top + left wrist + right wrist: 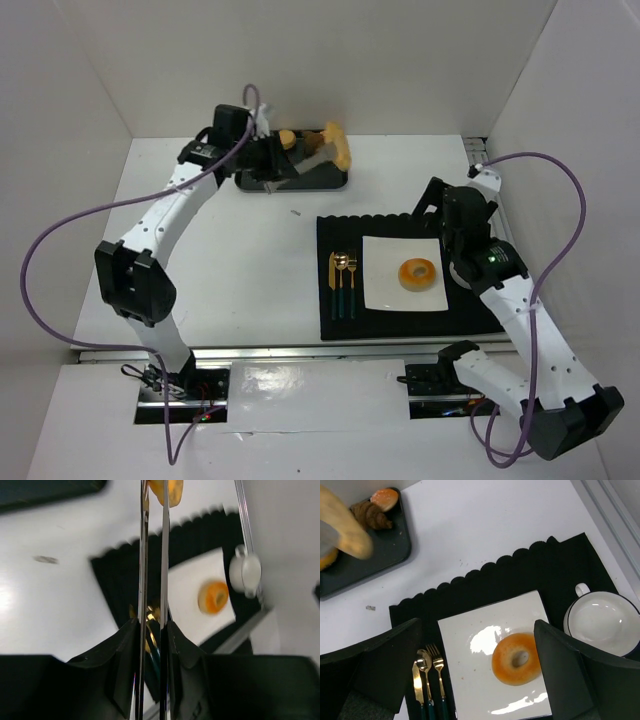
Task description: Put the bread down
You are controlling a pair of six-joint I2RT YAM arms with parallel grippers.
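Note:
The long pale bread is clear of the tray and there is room [380,260] beside the bagel, so my left gripper carries on going toward the white plate and lets go there.
My left gripper [262,152] is shut on a pair of metal tongs [300,163] over the dark tray [330,183] at the back. The tongs pinch a long pale bread [338,146], lifted just above the tray. In the left wrist view the tong blades [143,555] run up between my fingers to the bread [167,490]. The white square plate [385,290] on the black mat [330,235] holds an orange bagel [417,272]. My right gripper [477,670] is open and empty above the plate [480,680] and bagel [516,658].
A croissant [370,515] and a round bun [384,499] lie on the tray [390,550]. A gold knife, spoon and fork [343,283] lie left of the plate. A white cup [602,622] stands right of the plate. White walls close in on three sides.

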